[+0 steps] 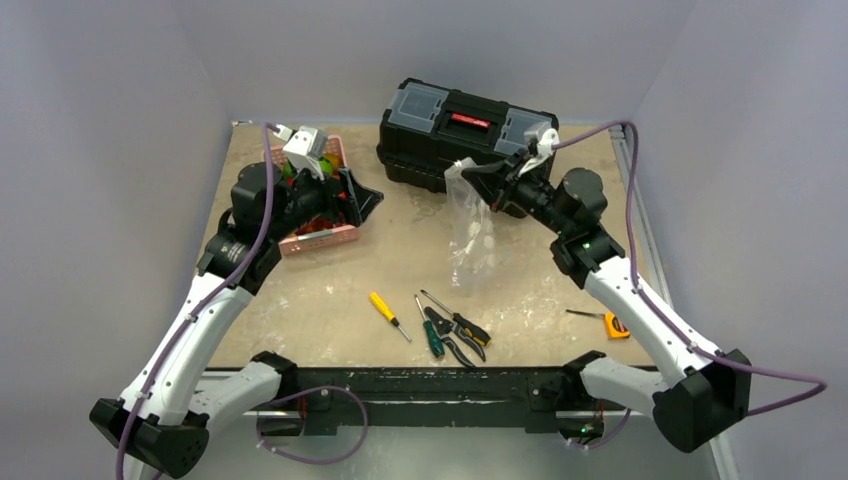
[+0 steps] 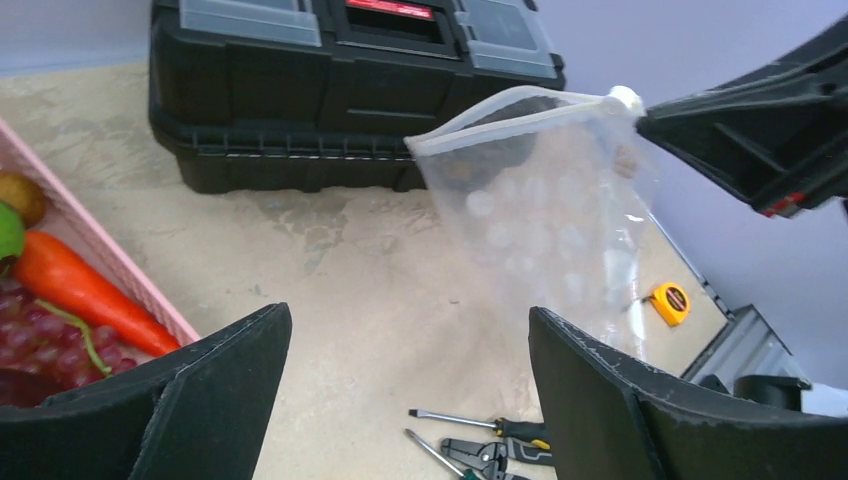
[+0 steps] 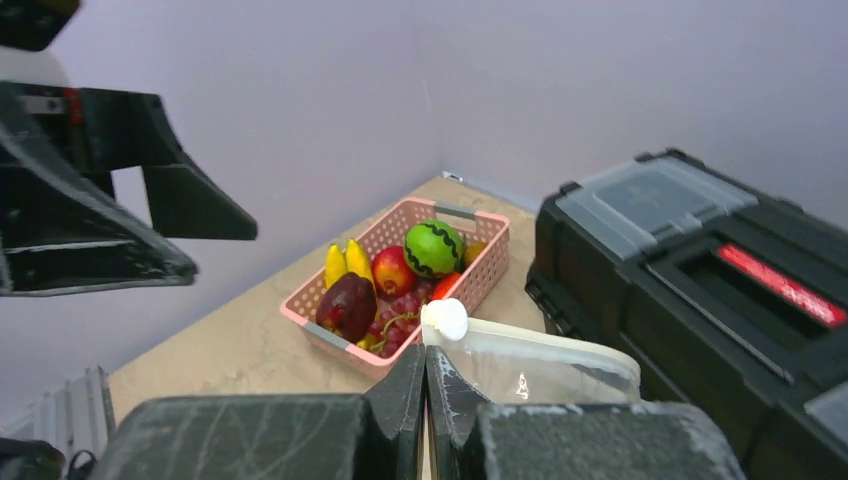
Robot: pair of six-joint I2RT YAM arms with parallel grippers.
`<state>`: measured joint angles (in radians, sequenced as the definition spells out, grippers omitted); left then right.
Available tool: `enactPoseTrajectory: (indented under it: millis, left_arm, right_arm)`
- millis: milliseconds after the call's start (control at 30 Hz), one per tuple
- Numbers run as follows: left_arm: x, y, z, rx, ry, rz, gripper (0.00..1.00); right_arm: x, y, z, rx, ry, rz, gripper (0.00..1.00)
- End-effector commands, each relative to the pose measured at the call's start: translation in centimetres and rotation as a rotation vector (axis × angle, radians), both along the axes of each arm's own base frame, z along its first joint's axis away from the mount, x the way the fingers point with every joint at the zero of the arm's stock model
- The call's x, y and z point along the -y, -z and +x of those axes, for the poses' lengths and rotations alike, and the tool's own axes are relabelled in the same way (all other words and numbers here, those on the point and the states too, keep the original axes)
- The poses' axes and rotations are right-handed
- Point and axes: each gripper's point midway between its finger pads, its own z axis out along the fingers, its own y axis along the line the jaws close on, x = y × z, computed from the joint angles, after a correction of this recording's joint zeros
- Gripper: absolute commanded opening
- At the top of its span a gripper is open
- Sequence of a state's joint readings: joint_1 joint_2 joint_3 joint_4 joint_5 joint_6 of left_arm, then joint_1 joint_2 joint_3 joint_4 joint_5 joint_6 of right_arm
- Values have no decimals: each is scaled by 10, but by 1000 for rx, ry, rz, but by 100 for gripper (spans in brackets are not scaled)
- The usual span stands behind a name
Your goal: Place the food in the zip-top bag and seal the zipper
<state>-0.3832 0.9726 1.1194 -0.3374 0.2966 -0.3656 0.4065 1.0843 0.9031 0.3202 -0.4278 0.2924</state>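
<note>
My right gripper should bring the bag (image 2: 515, 118) over and pass it across, because the zip-top bag (image 1: 470, 235) is hanging from my right gripper beside the toolbox, out of reach of my open left gripper.
The zip-top bag (image 1: 470, 228) hangs upright above the table, empty, held by one top corner. My right gripper (image 1: 492, 178) is shut on that corner (image 3: 425, 365), just below the white slider (image 3: 446, 318). The zipper (image 2: 510, 117) runs along the bag's top edge, its mouth slightly parted (image 3: 530, 338). My left gripper (image 1: 352, 198) is open and empty (image 2: 410, 330), over the right end of the pink basket (image 1: 322, 240), facing the bag (image 2: 545, 215). The food (image 3: 400, 280) lies in the basket: watermelon, apple, bananas, grapes, a carrot (image 2: 85, 290).
A black toolbox (image 1: 465, 125) stands at the back, just behind the bag. A yellow screwdriver (image 1: 385, 310), a green screwdriver (image 1: 430, 335) and pliers (image 1: 462, 338) lie near the front edge. A yellow tape measure (image 1: 617, 325) lies at front right.
</note>
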Motion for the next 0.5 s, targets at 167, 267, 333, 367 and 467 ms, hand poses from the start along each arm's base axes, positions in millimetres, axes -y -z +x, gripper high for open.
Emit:
enactPoseTrajectory:
  millis: [167, 267, 333, 367, 467]
  left_arm:
    - [-6, 18, 22, -150, -125, -19, 89]
    - [1, 30, 30, -287, -95, -61, 89]
    - [6, 34, 35, -364, -42, -143, 88]
    - [10, 36, 37, -403, -12, -193, 87]
    - [18, 61, 48, -589, 51, -291, 81]
  right_arm:
    - [-48, 20, -15, 120, -64, -221, 0]
    - [-58, 36, -28, 113, -93, -234, 0]
    - [-61, 43, -33, 107, -99, -237, 0]
    - [-62, 46, -34, 102, -95, -237, 0]
    - [-60, 50, -34, 95, -57, -228, 0]
